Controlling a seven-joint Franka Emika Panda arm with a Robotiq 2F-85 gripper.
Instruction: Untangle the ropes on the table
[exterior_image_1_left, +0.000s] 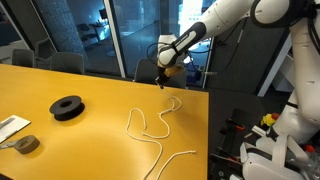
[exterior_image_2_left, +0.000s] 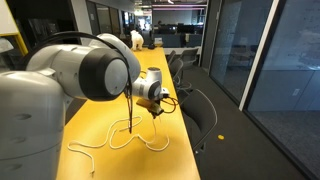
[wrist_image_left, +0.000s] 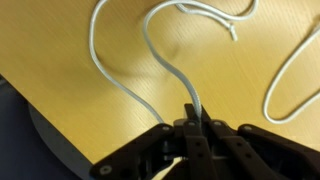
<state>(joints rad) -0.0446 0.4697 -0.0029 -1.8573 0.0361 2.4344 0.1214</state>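
The held piece of rope bends back next to another piece of rope (wrist_image_left: 148, 24) near the table's far edge. Next, my gripper pulls it to the table's open corner (exterior_image_1_left: 203, 101) and lowers it.
Thin white ropes (exterior_image_1_left: 150, 125) lie in wavy strands on the mustard-yellow table (exterior_image_1_left: 90, 145), towards its right end. My gripper (exterior_image_1_left: 163, 80) is shut on one rope strand and holds its end lifted above the table. In the wrist view the strand (wrist_image_left: 170, 60) runs from between the shut fingers (wrist_image_left: 192, 118) out across the table, with another strand (wrist_image_left: 100, 60) beside it and a third (wrist_image_left: 295, 75) at the right. In an exterior view the ropes (exterior_image_2_left: 120, 140) trail across the table under the gripper (exterior_image_2_left: 156, 108).
A black round spool (exterior_image_1_left: 67, 107) sits mid-table. A grey tape roll (exterior_image_1_left: 27, 144) and a white sheet (exterior_image_1_left: 10, 127) lie near the front corner. Chairs (exterior_image_1_left: 150, 70) stand along the far edge. The table edge (wrist_image_left: 60, 110) is close below the gripper.
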